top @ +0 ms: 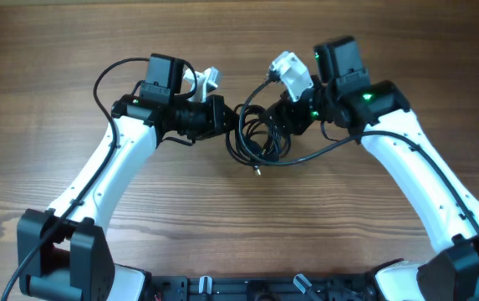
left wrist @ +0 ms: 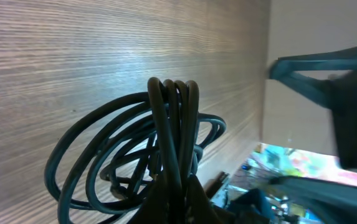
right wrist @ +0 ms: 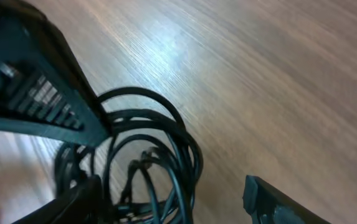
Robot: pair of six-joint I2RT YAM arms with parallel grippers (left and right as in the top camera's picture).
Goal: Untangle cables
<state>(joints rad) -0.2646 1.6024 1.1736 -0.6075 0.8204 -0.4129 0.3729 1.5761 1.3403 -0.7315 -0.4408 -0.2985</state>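
The cables' loops (top: 245, 142) are hanging in a bunch from my left gripper, so my right gripper needs to take hold of a strand of cable (top: 284, 144) and pull it out while my left gripper keeps hold of the bunch.
The cables (top: 256, 138) are a bundle of thin black loops hanging from my left gripper above the wooden table between my two arms, with a small silvery plug end (top: 258, 171) poking out toward the front. My left gripper (top: 229, 117) is shut on several strands of the cables (left wrist: 172, 118); they run up from between its jaws (left wrist: 179, 202) and the loops hang to the left. My right gripper (top: 282, 117) is open at the bundle's right side. In the right wrist view its fingers (right wrist: 172, 193) are spread wide, and the cable loops (right wrist: 166, 143) lie between them, nearer the left finger.
The wooden table (top: 239, 33) spreads all round the bundle. The left arm's black gripper body (right wrist: 35, 93) fills the upper left of the right wrist view, close to the loops. The arms' bases stand at the front edge (top: 247, 288).
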